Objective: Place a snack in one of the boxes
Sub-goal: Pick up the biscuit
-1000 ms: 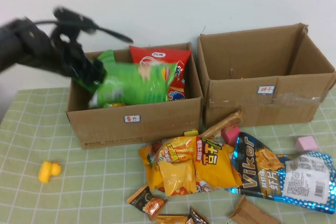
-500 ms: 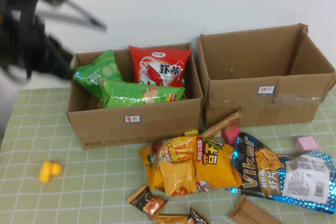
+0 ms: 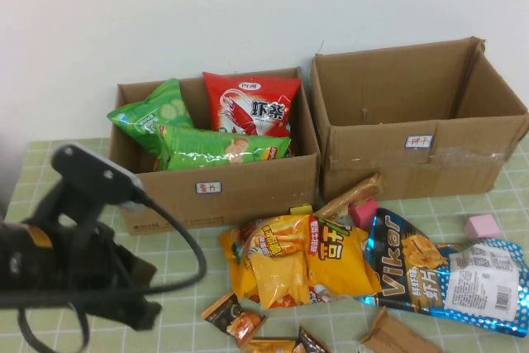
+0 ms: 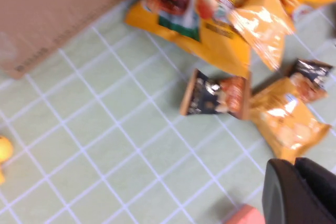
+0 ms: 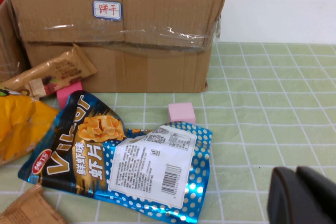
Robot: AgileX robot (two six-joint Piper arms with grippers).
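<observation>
My left gripper nears the small orange packet (image 4: 287, 118), which lies flat, its near end (image 4: 286, 151) clear of the brown packets, and should continue until the fingers open above it.
The left cardboard box (image 3: 215, 192) holds a flat green bag (image 3: 219, 146), a second green bag (image 3: 149, 113) and a red shrimp-chip bag (image 3: 252, 105). The right box (image 3: 413, 150) looks empty inside; it also shows in the right wrist view (image 5: 115, 40). Yellow snack bags (image 3: 297, 258), a blue Vikor bag (image 3: 446, 274) and small brown packets (image 3: 231, 316) lie on the table in front. My left arm (image 3: 74, 262) hangs low over the table's front left; its gripper (image 4: 296, 192) is shut and empty near a small brown packet (image 4: 215, 94). My right gripper (image 5: 302, 195) is shut and empty, to the right of the Vikor bag (image 5: 121, 156).
Pink blocks (image 3: 482, 226) (image 3: 364, 212) sit by the right box, and both show in the right wrist view (image 5: 181, 113). A brown wrapped bar (image 3: 351, 196) leans at the boxes' front. A yellow toy (image 4: 2, 150) lies at the table's left. The wall stands close behind the boxes.
The left gripper let go of the flat green bag, which now lies in the left box. The left arm swung from above that box down to the table's front left.
</observation>
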